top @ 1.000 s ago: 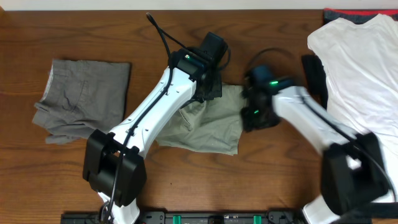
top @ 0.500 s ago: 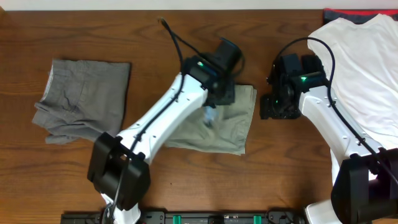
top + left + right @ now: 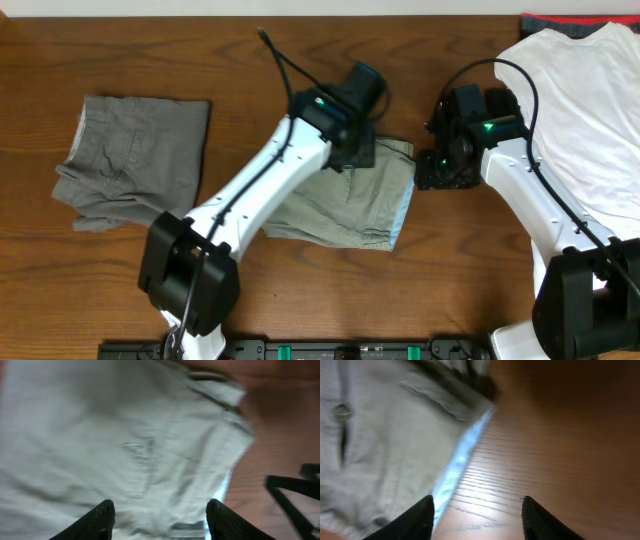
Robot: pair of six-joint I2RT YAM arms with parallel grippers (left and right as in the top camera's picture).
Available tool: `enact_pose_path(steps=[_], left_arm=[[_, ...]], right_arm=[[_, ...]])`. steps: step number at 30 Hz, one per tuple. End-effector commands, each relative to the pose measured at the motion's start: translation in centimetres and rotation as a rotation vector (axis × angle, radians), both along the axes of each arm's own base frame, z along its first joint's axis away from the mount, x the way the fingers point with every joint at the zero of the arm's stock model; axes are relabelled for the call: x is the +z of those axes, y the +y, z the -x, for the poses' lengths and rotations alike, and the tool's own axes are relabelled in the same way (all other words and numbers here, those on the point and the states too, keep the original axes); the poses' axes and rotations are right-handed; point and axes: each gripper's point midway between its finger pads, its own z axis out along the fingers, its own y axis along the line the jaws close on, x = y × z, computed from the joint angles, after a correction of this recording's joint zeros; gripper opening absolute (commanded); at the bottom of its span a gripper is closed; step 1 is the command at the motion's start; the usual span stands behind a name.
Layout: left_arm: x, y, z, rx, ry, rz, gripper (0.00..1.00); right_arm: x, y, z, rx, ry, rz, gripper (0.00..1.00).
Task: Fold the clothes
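My left gripper should move away before my right gripper turns the waistband [image 3: 403, 205] to the back, because the khaki trousers lie crooked [image 3: 345, 205] with their waistband toward my right gripper.
The khaki trousers [image 3: 345, 205] lie folded in the middle of the table, filling most of the left wrist view [image 3: 125, 435]. My left gripper [image 3: 355, 150] hangs open over them, nothing between its fingers [image 3: 100, 520]. My right gripper [image 3: 440, 172] stands open just right of the trousers' edge, over bare wood. In the right wrist view the buttoned waistband [image 3: 380, 435] and a pale blue inner edge [image 3: 462, 457] lie beside the left finger [image 3: 415, 520]. Grey trousers [image 3: 135, 160] lie at the left. A white T-shirt [image 3: 585, 110] lies at the right.
A red-and-dark cloth edge [image 3: 560, 22] shows behind the T-shirt at the back right. A black cable [image 3: 275, 60] runs from the left arm toward the table's far side. The arm bases sit at the front edge [image 3: 330, 350].
My left gripper has let go of the khaki trousers and opened. The trousers have shifted right and settled flat. The right arm pulled back to the right of them.
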Motion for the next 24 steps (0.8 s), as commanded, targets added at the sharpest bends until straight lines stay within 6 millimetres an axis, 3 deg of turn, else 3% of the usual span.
enact_pose_path(steps=[1,2,4,5,6,8,13,18,21,24], left_arm=[[0.1,2.9,-1.3,-0.034,-0.001,-0.049,0.61],[-0.1,3.7,-1.4,-0.045,0.008,-0.062,0.6],[-0.6,5.3,-1.5,-0.077,0.022,-0.088,0.44],[-1.1,5.9,-1.5,-0.097,0.029,-0.098,0.26],[-1.7,6.5,-1.4,-0.131,0.037,-0.113,0.15],[-3.1,7.1,-0.7,-0.197,0.071,-0.12,0.06],[-8.1,7.0,1.3,-0.332,0.122,-0.096,0.06],[-12.9,8.9,3.2,-0.308,0.198,-0.126,0.06],[-13.9,10.2,4.0,-0.278,0.238,-0.135,0.06],[-13.6,11.0,3.9,-0.255,0.25,-0.135,0.06]], right_arm=[[0.1,3.1,0.8,0.135,0.009,-0.136,0.46],[0.0,3.5,0.9,0.144,0.01,-0.146,0.42],[-0.6,4.3,1.4,0.168,0.016,-0.16,0.33],[-1.0,5.0,1.7,0.187,0.015,-0.174,0.27],[-1.6,5.7,2.1,0.206,0.017,-0.188,0.21],[-3.0,6.7,3.1,0.234,0.019,-0.212,0.17],[-6.8,5.8,4.2,0.129,0.019,-0.181,0.16],[-8.9,3.9,5.3,0.049,0.041,-0.147,0.15],[-10.0,1.4,5.6,-0.028,0.05,-0.04,0.14],[-10.1,0.2,5.7,-0.06,0.058,-0.002,0.12]])
